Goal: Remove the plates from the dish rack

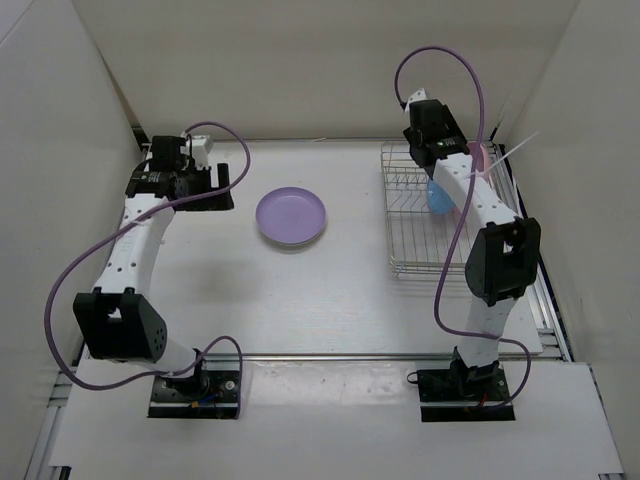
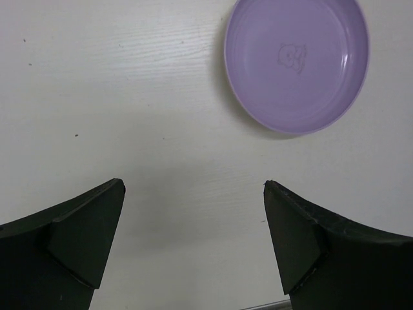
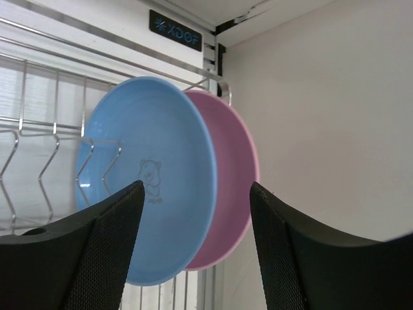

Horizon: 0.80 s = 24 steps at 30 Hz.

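The blue plate (image 1: 439, 197) stands in the dish rack, too far away for my left gripper, so my right gripper should draw it out by its rim (image 3: 213, 169) and pass it over.
A lilac-purple plate (image 1: 291, 216) lies flat on the table's middle, and it also shows in the left wrist view (image 2: 297, 63). A pale rim under its near edge may be the cream-white plate; I cannot tell. The dish rack (image 1: 412, 240) stands at the right. A blue plate (image 3: 148, 174) and a pink plate (image 3: 237, 174) stand upright in it, close together. My right gripper (image 3: 197, 190) is open just before their rims, touching neither. My left gripper (image 2: 193, 194) is open and empty over bare table, left of the lilac plate.
The rack (image 3: 39, 148) has upright wire dividers that stand empty left of the blue plate. The enclosure's right wall (image 1: 590, 150) is close beside the rack. A metal rail (image 1: 545, 300) runs along the table's right edge.
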Motion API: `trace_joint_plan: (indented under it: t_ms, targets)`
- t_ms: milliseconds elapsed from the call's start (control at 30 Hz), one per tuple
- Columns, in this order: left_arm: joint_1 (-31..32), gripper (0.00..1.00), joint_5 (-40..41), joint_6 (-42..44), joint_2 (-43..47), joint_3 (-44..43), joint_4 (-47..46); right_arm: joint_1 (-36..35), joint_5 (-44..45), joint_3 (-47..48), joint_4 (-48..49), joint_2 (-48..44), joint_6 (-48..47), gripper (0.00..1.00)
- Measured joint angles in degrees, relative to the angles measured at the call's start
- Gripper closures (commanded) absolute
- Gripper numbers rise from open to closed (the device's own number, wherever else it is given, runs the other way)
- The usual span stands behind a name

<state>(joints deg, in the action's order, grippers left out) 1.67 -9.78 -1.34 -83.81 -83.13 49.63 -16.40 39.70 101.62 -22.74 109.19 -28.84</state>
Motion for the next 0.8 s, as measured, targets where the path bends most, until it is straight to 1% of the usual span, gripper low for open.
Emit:
trace_joint_plan:
  t_ms: [200, 333, 367, 433, 467, 567, 633, 733, 767, 800]
  targets:
    - [-0.1, 0.0, -0.1, 0.0, -1.1, 1.1, 0.1, 0.9, 2.3, 0.3, 1.9, 1.7, -2.9, 0.33]
    - [-0.1, 0.0, -0.2, 0.0, -0.9, 1.1, -0.2, 2.2, 3.5, 0.3, 2.0, 3.7, -3.5, 0.38]
    - [-0.1, 0.0, -0.3, 0.0, -0.9, 1.1, -0.2, 2.5, 3.7, 0.3, 1.9, 4.0, -3.5, 0.43]
    - [-0.1, 0.0, -0.3, 0.0, -0.8, 1.1, -0.2, 2.8, 4.1, 0.3, 2.0, 4.7, -3.8, 0.47]
    - [-0.1, 0.0, -0.3, -0.1, -0.7, 1.1, -0.2, 2.9, 4.3, 0.3, 1.9, 5.0, -3.9, 0.52]
    - [-0.1, 0.0, -0.3, -0.1, -0.1, 1.1, -0.4, 2.9, 4.9, 0.3, 2.0, 5.6, -4.2, 0.62]
    - [-0.2, 0.0, -0.3, -0.1, 0.3, 1.1, -0.4, 2.8, 5.3, 0.3, 1.9, 5.7, -4.4, 0.64]
    - [-0.5, 0.0, -0.3, -0.1, 0.8, 1.1, -0.5, 2.8, 5.9, 0.3, 2.0, 5.7, -4.4, 0.69]
    - [-0.5, 0.0, -0.3, -0.1, 0.9, 1.1, -0.7, 2.8, 6.1, 0.3, 2.0, 5.7, -4.4, 0.72]
    - [-0.6, 0.0, -0.3, -0.1, 0.9, 1.1, -0.8, 2.8, 6.3, 0.3, 2.0, 5.7, -4.5, 0.72]
